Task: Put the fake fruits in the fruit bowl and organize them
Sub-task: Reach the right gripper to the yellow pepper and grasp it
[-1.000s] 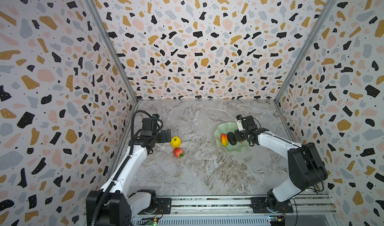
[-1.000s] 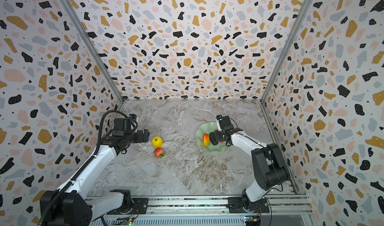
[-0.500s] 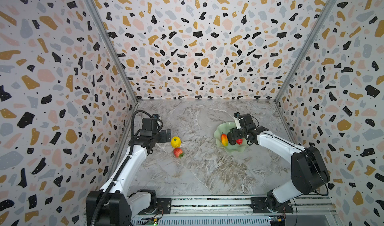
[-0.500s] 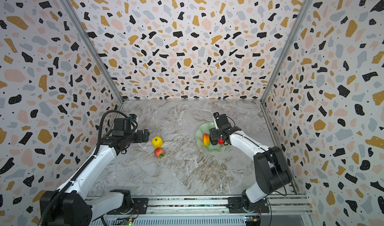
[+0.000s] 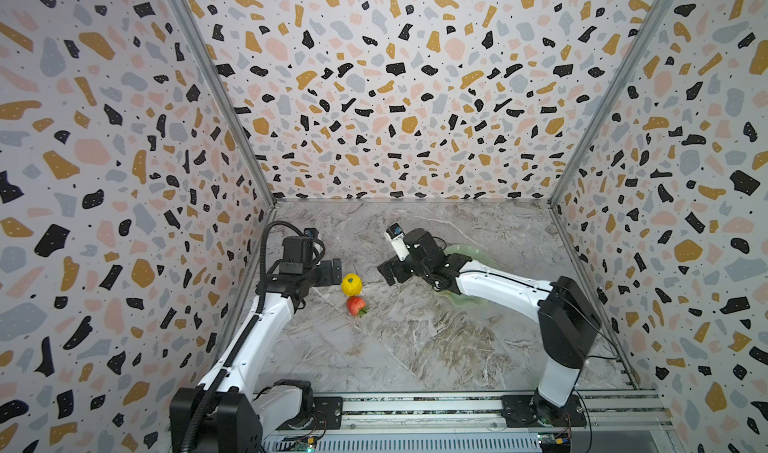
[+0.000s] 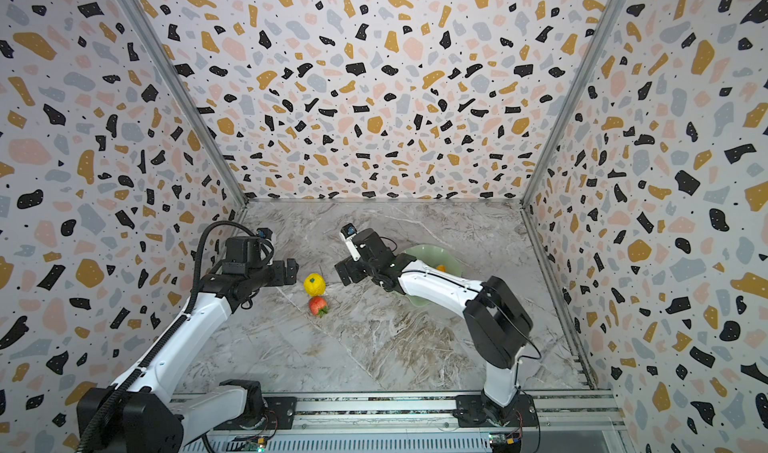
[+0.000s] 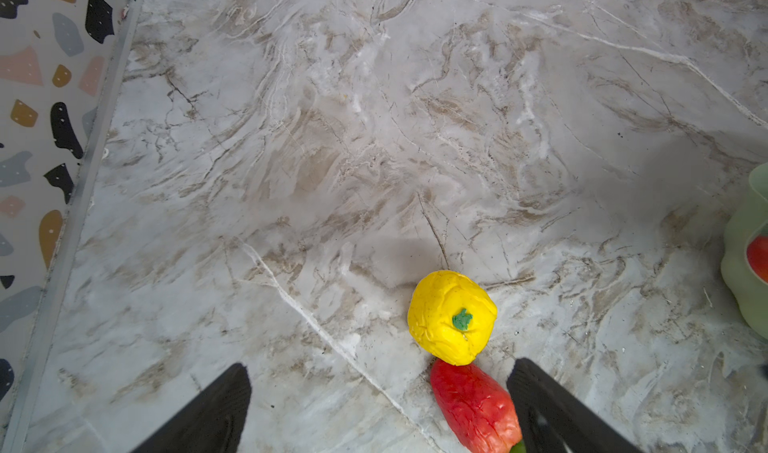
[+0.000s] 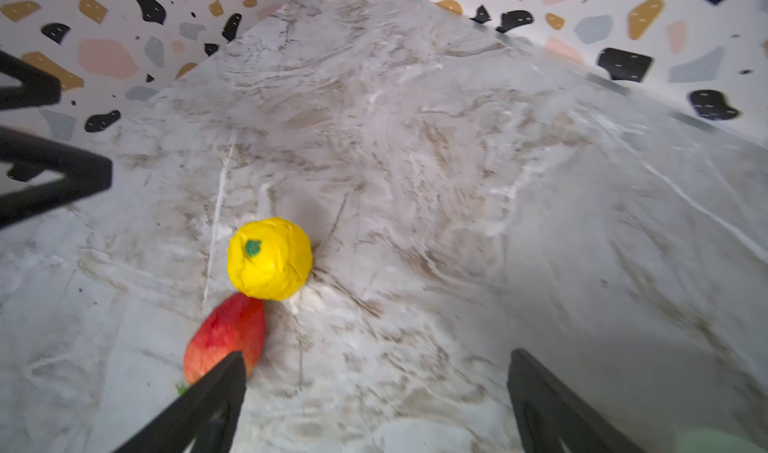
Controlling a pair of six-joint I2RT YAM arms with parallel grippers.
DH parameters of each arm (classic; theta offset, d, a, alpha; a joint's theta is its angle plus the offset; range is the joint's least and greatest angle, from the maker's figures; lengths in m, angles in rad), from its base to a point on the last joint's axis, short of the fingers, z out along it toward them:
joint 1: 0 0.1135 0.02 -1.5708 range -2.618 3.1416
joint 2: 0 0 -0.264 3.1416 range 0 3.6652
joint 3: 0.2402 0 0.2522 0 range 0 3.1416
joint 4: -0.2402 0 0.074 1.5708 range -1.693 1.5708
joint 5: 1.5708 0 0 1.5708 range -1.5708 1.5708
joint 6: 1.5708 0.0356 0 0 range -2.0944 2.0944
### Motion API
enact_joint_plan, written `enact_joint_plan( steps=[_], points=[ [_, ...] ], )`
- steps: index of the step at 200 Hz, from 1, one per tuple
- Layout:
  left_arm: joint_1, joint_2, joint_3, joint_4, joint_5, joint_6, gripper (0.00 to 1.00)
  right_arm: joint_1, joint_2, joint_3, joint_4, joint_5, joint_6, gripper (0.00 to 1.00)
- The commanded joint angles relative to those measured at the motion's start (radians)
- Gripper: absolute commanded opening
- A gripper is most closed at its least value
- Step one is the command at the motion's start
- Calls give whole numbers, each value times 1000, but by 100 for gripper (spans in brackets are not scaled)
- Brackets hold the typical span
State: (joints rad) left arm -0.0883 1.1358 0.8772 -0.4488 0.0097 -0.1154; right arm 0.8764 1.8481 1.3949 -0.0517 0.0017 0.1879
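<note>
The yellow fruit (image 5: 351,285) is narrower than the gap between my right gripper's fingers and the marble up to it (image 5: 370,281) lies clear, so I go on moving in until the fingers are on both sides of the fruit.
A round yellow fruit (image 5: 351,284) (image 6: 314,284) lies on the marble table, touching a red strawberry-like fruit (image 5: 356,306) (image 6: 318,305) in front of it. My left gripper (image 5: 336,271) (image 6: 292,271) hovers open just left of them; in the left wrist view (image 7: 380,370) the red fruit (image 7: 473,405) lies beside one finger (image 7: 548,409), below the yellow one (image 7: 452,318). My right gripper (image 5: 385,273) (image 6: 343,273) (image 8: 378,357) is open and empty, just right of the yellow fruit (image 8: 270,259). The mint fruit bowl (image 5: 465,250) (image 6: 432,252) sits behind the right arm, which hides most of its contents.
Patterned walls close in the table on three sides; the left wall (image 7: 50,139) is near the left arm. A red fruit (image 7: 758,257) shows inside the bowl's rim (image 7: 744,272). An orange bit (image 6: 440,268) peeks past the right arm. The two grippers face each other closely.
My right gripper opened over the bowl, left a red fruit there, and moved left out of the bowl toward the yellow fruit. The left arm has not moved.
</note>
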Motion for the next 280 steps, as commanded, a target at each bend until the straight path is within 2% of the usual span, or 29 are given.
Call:
enact_joint_plan(
  steps=[1,51,107,145,168,203,215,245,280],
  points=[
    [-4,-21,14,4,-11,10,100,37,110,145,34,-62,47,99],
    [-4,-18,21,-7,-43,10,100,78,359,425,-37,-110,76,99],
    [-5,-15,41,-25,-47,10,100,86,497,531,-71,-118,116,100],
    [-37,-4,87,-90,-70,4,100,96,520,539,-91,-86,117,84],
    [-53,-12,116,-129,-89,-5,100,98,515,530,-96,-73,115,69],
    [-71,-31,170,-190,-106,-12,100,98,450,466,-85,-52,102,45],
    [-80,-33,187,-210,-113,-13,100,97,403,435,-86,-30,83,41],
    [-105,-33,225,-256,-106,-7,100,70,212,292,-73,42,24,37],
    [-123,-48,222,-286,-122,6,100,-44,-68,30,-18,107,-13,34]
  ],
)
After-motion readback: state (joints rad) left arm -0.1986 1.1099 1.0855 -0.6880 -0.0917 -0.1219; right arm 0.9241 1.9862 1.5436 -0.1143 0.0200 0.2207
